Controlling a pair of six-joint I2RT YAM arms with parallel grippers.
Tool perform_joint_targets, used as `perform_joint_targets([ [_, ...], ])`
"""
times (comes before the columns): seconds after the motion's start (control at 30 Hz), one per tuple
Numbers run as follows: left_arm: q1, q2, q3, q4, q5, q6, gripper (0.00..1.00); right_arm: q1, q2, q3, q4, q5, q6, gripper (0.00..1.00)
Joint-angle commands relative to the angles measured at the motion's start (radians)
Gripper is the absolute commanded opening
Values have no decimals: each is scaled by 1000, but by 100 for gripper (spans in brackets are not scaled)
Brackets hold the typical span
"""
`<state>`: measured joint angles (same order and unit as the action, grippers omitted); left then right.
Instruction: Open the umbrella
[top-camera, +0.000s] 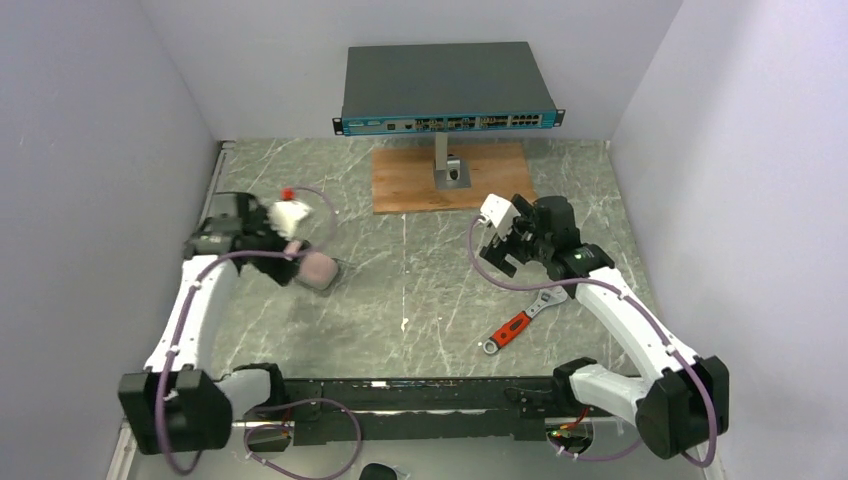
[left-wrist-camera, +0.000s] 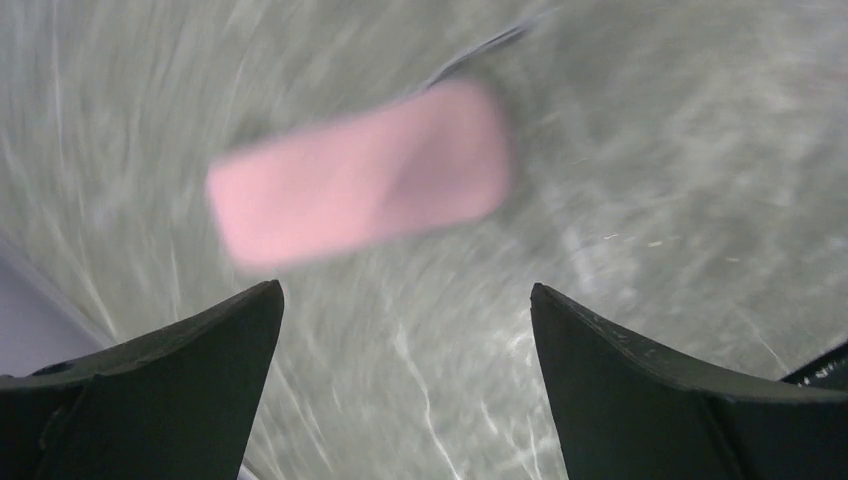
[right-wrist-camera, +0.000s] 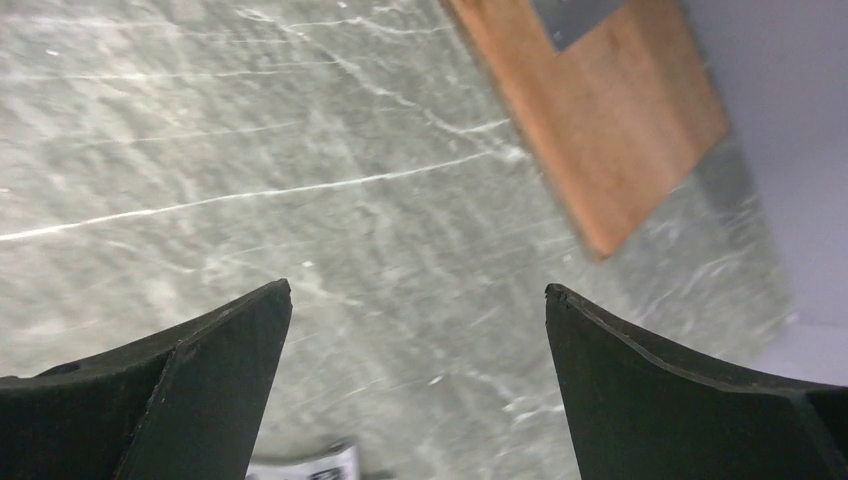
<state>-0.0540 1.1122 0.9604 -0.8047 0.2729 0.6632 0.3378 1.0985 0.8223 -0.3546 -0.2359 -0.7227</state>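
The umbrella (top-camera: 318, 271) is far away from my right gripper, so my left gripper should bring the umbrella toward the middle (top-camera: 396, 250), where my right gripper will reach it.
The collapsed umbrella (top-camera: 319, 271) lies on the marble table as a short pinkish roll at the left. It shows blurred in the left wrist view (left-wrist-camera: 365, 175), ahead of the fingertips. My left gripper (top-camera: 297, 262) hovers right next to it, open and empty (left-wrist-camera: 405, 290). My right gripper (top-camera: 498, 258) is open and empty (right-wrist-camera: 417, 290) over bare table at centre right, far from the umbrella. The umbrella's thin grey strap is visible in the left wrist view.
A red-handled wrench (top-camera: 520, 322) lies near the right arm. A wooden board (top-camera: 450, 175) with a metal stand holding a network switch (top-camera: 447, 88) is at the back; the board's corner shows in the right wrist view (right-wrist-camera: 600, 110). Grey walls enclose three sides.
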Motion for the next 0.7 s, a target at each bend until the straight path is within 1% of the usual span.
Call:
perform_joint_targets([
  [0.0,360,50,5,-39,211,-103,100,2,-102,-19,-62,-45,195,100],
  [0.1,499,210,81,-19,232,-128,100,3,-155,-49,-32,-72,185,100],
  [0.17,550,336,179,-34,251,-148,100,3,-155,-33,-49,-102,178,100],
  [0.27,564,470,283,-45,251,-157,100,4,-112,3,-82,-144,193,100],
  [0.37,564,530,308,-49,250,-170,98,4,-71,10,-71,-146,188,100],
  [0.43,563,551,307,-67,248,-184,92,3,-56,19,-89,-165,145,100],
  [0.53,566,504,249,-45,226,-212,85,4,-64,24,-147,-201,29,100],
  [0.57,564,476,217,-11,192,-221,81,3,-77,14,-148,-203,4,100],
  [0.6,565,452,183,16,142,-238,76,3,-90,1,-144,-205,-11,100],
  [0.63,557,442,165,39,79,-250,68,3,-101,-8,-137,-203,-22,100],
  [0.67,544,446,155,40,-2,-255,62,3,-110,-14,-136,-204,-33,100],
])
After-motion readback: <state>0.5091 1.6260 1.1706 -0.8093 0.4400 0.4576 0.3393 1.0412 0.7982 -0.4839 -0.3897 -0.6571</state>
